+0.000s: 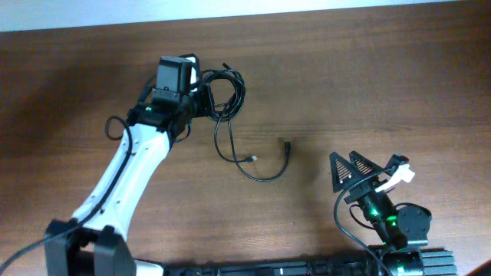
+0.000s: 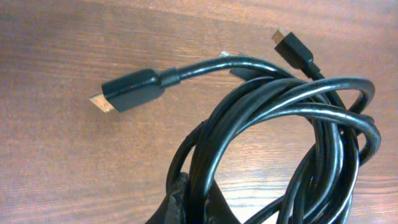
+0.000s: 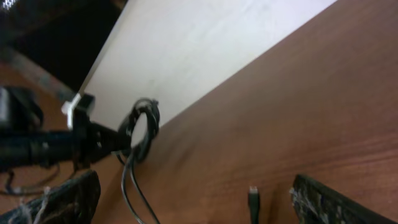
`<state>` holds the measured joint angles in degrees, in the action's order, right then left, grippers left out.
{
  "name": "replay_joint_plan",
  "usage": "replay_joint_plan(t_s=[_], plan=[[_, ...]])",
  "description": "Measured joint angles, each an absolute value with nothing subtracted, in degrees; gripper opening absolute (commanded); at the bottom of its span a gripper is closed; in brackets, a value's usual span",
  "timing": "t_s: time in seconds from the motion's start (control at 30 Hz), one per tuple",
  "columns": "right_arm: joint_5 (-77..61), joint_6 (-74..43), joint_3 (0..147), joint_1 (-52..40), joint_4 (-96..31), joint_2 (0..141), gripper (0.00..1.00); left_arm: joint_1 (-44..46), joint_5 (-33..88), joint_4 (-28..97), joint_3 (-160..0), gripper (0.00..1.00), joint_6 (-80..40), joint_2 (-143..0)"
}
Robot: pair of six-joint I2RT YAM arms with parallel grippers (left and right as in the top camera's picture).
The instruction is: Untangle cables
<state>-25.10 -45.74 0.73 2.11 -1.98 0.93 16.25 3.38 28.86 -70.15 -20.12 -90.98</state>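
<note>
The left gripper is pinching an edge piece of the coil (image 2: 207, 158), so the right gripper should hold the coil's far side (image 1: 241, 92) while the left gripper takes more strands of cable.
The black cables (image 1: 229, 90) are held coiled in my left gripper above the back middle of the wooden table, with thin strands trailing down to a loop (image 1: 261, 175) and a small plug (image 1: 286, 146). My left gripper (image 1: 205, 98) is shut on a strand of the coil. In the left wrist view the coil (image 2: 292, 124) fills the right side, with a large plug (image 2: 127, 91) and a smaller plug (image 2: 291, 46) sticking out, and my fingers (image 2: 194, 202) pinch one strand. My right gripper (image 1: 349, 170) is open and empty at the front right; its view shows the coil (image 3: 143, 127) far off and the plug (image 3: 253, 198).
The wooden table (image 1: 368, 84) ends at a pale wall along the back edge (image 1: 322, 6). My white left arm (image 1: 123, 176) reaches diagonally from the front left. The right arm's base (image 1: 399, 226) sits at the front right.
</note>
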Motion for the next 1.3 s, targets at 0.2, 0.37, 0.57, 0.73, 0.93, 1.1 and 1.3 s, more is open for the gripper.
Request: replay_joint_plan(t_s=[0.2,0.37,0.57,0.73,0.93,1.1,1.3], plan=[[-29.1,-38.2,9.7,2.1,-8.2,12.9,0.99,16.1,10.9,31.1,-70.1,0.00,-19.6,-88.0],[-42.0,-40.4,20.8,-0.8,6.1,41.5,0.90,16.1,14.9,31.3,-70.1,0.00,-26.3,-87.7],[-38.0,-51.8,22.2,-22.0,49.9,76.4,0.90,16.3,15.8,32.0,-70.1,0.00,-35.6,-87.4],[-29.9,-52.8,25.5,-23.0,58.0,91.5,0.42,19.5,17.2,37.1,-70.1,0.00,-26.0,-87.4],[-31.2,-53.1,28.5,-22.5,57.5,92.2,0.04,20.4,20.6,36.5,-70.1,0.37,-21.3,-87.4],[-45.4,-46.3,28.7,-17.4,56.1,92.2,0.04,14.9,22.5,35.8,-70.1,0.72,-8.8,-83.3],[-54.3,-43.0,28.7,-14.0,55.5,92.2,0.04,13.7,31.9,42.3,-71.1,0.67,9.5,-79.3]])
